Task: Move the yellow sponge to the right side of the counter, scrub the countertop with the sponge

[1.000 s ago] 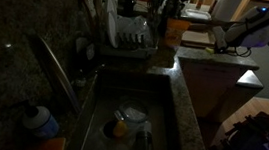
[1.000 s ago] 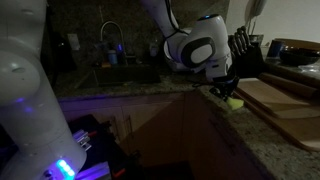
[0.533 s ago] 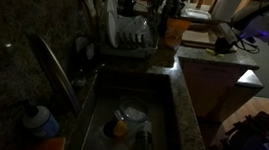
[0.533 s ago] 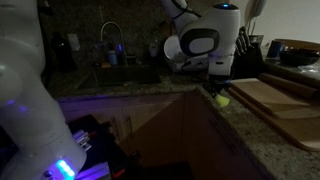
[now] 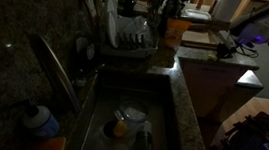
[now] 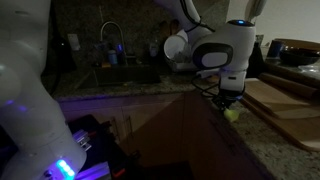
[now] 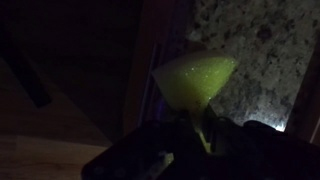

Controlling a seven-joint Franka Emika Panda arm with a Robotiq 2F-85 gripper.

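My gripper has the yellow sponge reaching over the counter's front edge (image 7: 172,50), so it should turn back and sweep the sponge along the granite (image 6: 264,142) beside the wooden boards.
The yellow sponge (image 7: 195,80) fills the middle of the wrist view, pinched by its lower corner between my dark fingers (image 7: 160,150). It is just above the counter's front edge, half over speckled granite (image 7: 260,60). In an exterior view my gripper (image 6: 230,103) holds the sponge (image 6: 232,113) just above the counter edge beside the wooden boards. In an exterior view the gripper (image 5: 223,51) and sponge (image 5: 217,53) are small, at the far counter.
A sink (image 5: 130,115) with a faucet (image 5: 60,67), dishes and a dish rack (image 5: 129,34) lies in the foreground. Wooden cutting boards (image 6: 285,100) and a knife block (image 6: 245,45) stand by the gripper. The room is dark.
The gripper has lowered the sponge toward the counter edge, still holding it above the surface.
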